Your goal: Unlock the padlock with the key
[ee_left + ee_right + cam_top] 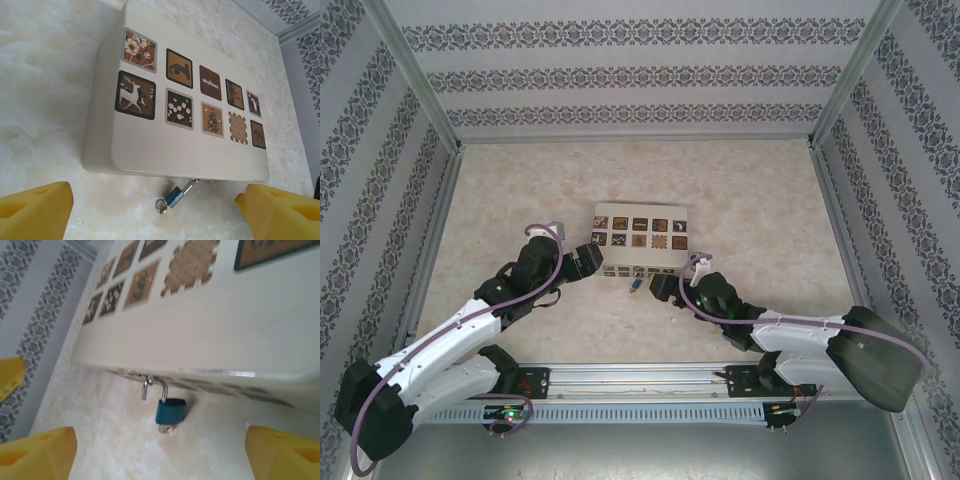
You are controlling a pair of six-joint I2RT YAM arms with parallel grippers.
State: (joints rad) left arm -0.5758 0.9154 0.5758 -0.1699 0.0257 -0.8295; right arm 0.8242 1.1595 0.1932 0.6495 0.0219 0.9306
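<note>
The padlock's hooked shackle (pixel 163 385) at the cream box's front faces past my right gripper, so next my left gripper turns the box by its deer corner (pixel 114 149) and steadies it.
The small blue padlock (pixel 170 411) hangs from the latch at the front edge of the cream box (pixel 215 335). Its silvery shackle (pixel 155 385) has one leg standing free of the body. The key (pixel 167 428) sticks out of the padlock's underside. In the left wrist view the padlock (pixel 176 196) lies slanted on the table, with the key's ring (pixel 161 205) at its lower end. My left gripper (pixel 160 220) is open to the left of it, with nothing between its yellow pads (pixel 35 212). My right gripper (pixel 160 455) is also open and holds nothing. Seen from above, the padlock (pixel 636 283) lies between the two grippers.
The cream box (pixel 640 238) with brown picture squares sits mid-table, my left gripper (pixel 590 262) at its front left corner and my right gripper (pixel 665 290) at its front right. Patterned walls (pixel 640 75) enclose the marbled tabletop (pixel 750 200) on three sides.
</note>
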